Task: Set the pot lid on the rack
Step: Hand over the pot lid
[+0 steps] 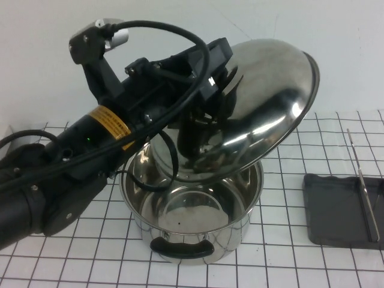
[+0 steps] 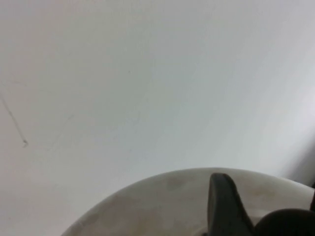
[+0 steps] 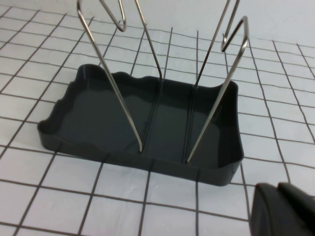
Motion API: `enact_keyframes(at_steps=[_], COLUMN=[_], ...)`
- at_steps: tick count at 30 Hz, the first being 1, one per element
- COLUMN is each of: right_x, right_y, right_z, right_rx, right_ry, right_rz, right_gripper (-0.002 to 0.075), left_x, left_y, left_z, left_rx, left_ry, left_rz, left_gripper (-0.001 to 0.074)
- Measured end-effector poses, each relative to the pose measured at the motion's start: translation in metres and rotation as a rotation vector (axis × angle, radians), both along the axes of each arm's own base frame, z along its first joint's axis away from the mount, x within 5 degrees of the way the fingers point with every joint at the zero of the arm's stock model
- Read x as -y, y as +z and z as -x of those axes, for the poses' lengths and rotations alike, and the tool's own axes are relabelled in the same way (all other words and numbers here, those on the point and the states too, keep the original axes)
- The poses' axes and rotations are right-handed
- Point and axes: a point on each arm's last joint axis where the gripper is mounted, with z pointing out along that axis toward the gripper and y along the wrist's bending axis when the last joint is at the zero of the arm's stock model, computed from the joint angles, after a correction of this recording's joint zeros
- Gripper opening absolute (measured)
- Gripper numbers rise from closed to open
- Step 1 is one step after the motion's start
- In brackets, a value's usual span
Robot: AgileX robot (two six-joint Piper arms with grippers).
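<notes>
Next, my right gripper takes hold of the lid's free rim (image 1: 314,78), because my left gripper is holding the pot lid by its knob and the rack (image 1: 337,211) is next to my right gripper.
My left gripper (image 1: 221,84) is shut on the black knob (image 2: 290,223) of the pot lid (image 1: 273,102). It holds the shiny domed lid tilted in the air above the steel pot (image 1: 192,222). In the left wrist view one dark finger (image 2: 221,206) rests against the lid's surface (image 2: 157,201). The rack (image 1: 339,210), a dark grey tray with upright wire bars, stands on the table to the right of the pot. It fills the right wrist view (image 3: 147,118) and holds nothing. My right gripper (image 3: 283,211) hovers close beside the rack, its fingers together and empty. It is out of the high view.
The open pot has two black handles, one (image 1: 182,247) facing me, and stands in the middle of the white gridded table (image 1: 288,264). A plain white wall (image 1: 180,18) stands behind. The left arm's cables (image 1: 174,66) loop over the pot.
</notes>
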Motion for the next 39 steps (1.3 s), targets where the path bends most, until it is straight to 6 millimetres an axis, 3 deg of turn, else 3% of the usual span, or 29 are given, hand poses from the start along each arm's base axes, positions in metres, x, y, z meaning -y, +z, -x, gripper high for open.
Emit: enact_keyframes(at_steps=[10,16,18,23,25,39], right_x=[0.0,0.001,-0.003,-0.019,-0.021,-0.023], right_y=[0.0,0.0,0.002,0.01,0.013,0.021], right_z=[0.0,0.0,-0.001,-0.001,-0.001,-0.001], right_rx=[-0.002,0.004,0.017,0.023,0.02,0.068], right_ry=[0.0,-0.005,-0.018,-0.064,-0.066,-0.016], right_rz=[0.0,0.003,-0.149,-0.897,-1.035,-1.034], right_gripper=[-0.0003,-0.0003,-0.0003,-0.0002,-0.0003,-0.0003], left_x=[0.021,0.031,0.033,0.034,0.034,0.034], left_y=[-0.018,-0.039,-0.043,-0.045,-0.045,-0.044], left_z=[-0.007,-0.012,-0.013,-0.012,-0.012,-0.012], left_rx=[0.125,0.123,0.117,0.132,0.14,0.151], left_ry=[-0.164,-0.22,-0.229,-0.232,-0.231,-0.234], left_rz=[0.159,0.12,0.107,0.093,0.089,0.085], left_gripper=[0.0314,0.0314,0.0314,0.0314,0.0314,0.0314])
